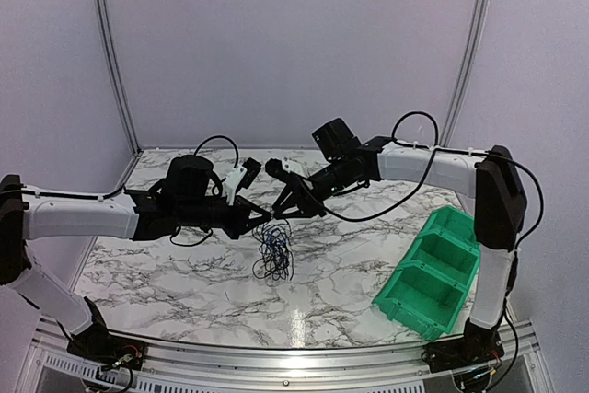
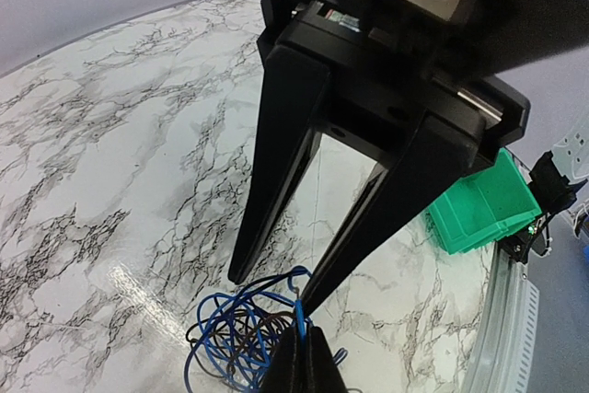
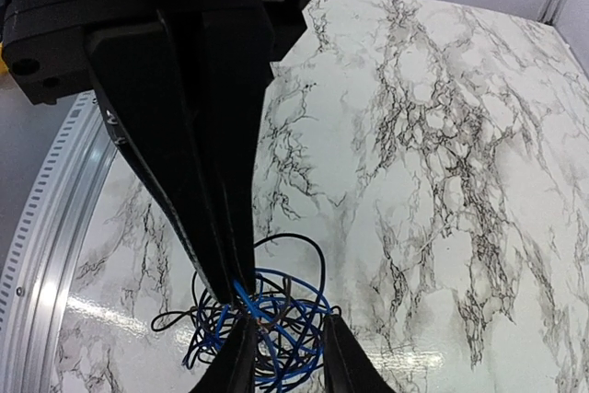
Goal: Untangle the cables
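Observation:
The tangle hangs from my left gripper's blue piece of cable point(image 2: 299, 312), so next my right gripper pins the tangle's lower loops point(image 1: 273, 267) while my left gripper pulls the blue piece free.
The cables point(image 1: 273, 253) are a small loopy tangle of thin blue and black wires, hanging from the grippers down to the marble table point(image 1: 184, 264). My left gripper point(image 1: 263, 219) is shut on a blue strand at the top of the tangle point(image 2: 241, 338); its closed fingertips point(image 2: 299, 361) pinch that strand. My right gripper point(image 1: 282, 212) meets it from the right, its two fingers point(image 2: 248, 255) apart. In the right wrist view the right gripper point(image 3: 287, 361) is open and straddles the tangle point(image 3: 276, 319), with strands between its fingers, right beside the left gripper point(image 3: 228, 294).
A green stacked bin point(image 1: 433, 273) sits at the table's right front, also visible as a green bin point(image 2: 479, 209) in the left wrist view. A metal rail point(image 1: 294, 361) runs along the near edge. White walls enclose the back and sides.

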Controlling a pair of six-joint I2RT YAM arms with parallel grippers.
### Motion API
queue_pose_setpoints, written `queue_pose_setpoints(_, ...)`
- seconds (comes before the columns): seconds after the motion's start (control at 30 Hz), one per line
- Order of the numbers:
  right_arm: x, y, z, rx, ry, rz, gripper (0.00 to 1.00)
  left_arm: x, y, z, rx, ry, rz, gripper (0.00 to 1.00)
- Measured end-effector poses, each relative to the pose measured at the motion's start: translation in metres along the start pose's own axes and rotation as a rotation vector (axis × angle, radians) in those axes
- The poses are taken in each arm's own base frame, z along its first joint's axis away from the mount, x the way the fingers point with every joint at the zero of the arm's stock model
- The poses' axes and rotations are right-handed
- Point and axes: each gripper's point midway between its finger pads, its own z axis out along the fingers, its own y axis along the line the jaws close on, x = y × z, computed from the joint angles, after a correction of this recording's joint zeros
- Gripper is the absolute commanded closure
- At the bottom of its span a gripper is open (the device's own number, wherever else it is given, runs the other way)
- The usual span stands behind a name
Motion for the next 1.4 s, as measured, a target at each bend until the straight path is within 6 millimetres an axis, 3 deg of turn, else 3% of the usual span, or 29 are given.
queue_pose_setpoints(0.13, 0.007, -0.001, 0.005, -0.009, 0.011, 0.021, 0.86, 0.0, 0.0, 0.0, -0.001, 0.0, 0.0, 0.99)
queue_pose_setpoints(0.27, 0.009, 0.0, 0.007, -0.022, 0.008, 0.035, 0.95, 0.0, 0.001, 0.0, -0.008, -0.002, 0.002, 0.83)
queue_pose_setpoints(0.33, 0.007, 0.001, 0.007, -0.028, 0.001, 0.038, 0.99, -0.001, 0.003, 0.0, -0.016, -0.005, 0.002, 0.8)
queue_pose_setpoints(0.6, 0.009, -0.002, 0.004, -0.019, 0.006, 0.075, 1.0, 0.001, 0.019, 0.016, -0.08, -0.03, -0.003, 0.93)
queue_pose_setpoints(0.83, 0.012, -0.005, 0.001, -0.012, 0.008, 0.094, 1.0, 0.003, 0.029, 0.019, -0.128, -0.072, -0.001, 0.97)
queue_pose_setpoints(0.93, 0.012, -0.008, 0.0, -0.004, 0.001, 0.108, 0.9, 0.004, 0.03, 0.016, -0.132, -0.083, 0.001, 0.95)
queue_pose_setpoints(1.03, 0.014, -0.009, 0.001, -0.002, -0.002, 0.127, 0.54, 0.002, 0.028, 0.008, -0.135, -0.097, 0.004, 0.91)
queue_pose_setpoints(1.07, 0.016, -0.01, 0.002, 0.0, 0.0, 0.139, 0.51, 0.0, 0.027, 0.004, -0.139, -0.106, 0.005, 0.9)
queue_pose_setpoints(1.1, 0.019, -0.011, 0.002, 0.0, 0.002, 0.149, 0.52, -0.002, 0.027, 0.0, -0.14, -0.116, 0.007, 0.91)
queue_pose_setpoints(1.23, 0.033, -0.012, 0.015, -0.028, 0.013, 0.198, 0.79, -0.01, 0.024, -0.008, -0.142, -0.144, 0.014, 1.0)
queue_pose_setpoints(1.37, 0.053, -0.013, 0.034, -0.062, 0.034, 0.275, 0.78, -0.007, 0.025, -0.008, -0.145, -0.139, 0.008, 1.0)
queue_pose_setpoints(1.4, 0.058, -0.013, 0.038, -0.066, 0.039, 0.292, 0.75, -0.005, 0.026, -0.008, -0.15, -0.137, 0.005, 0.93)
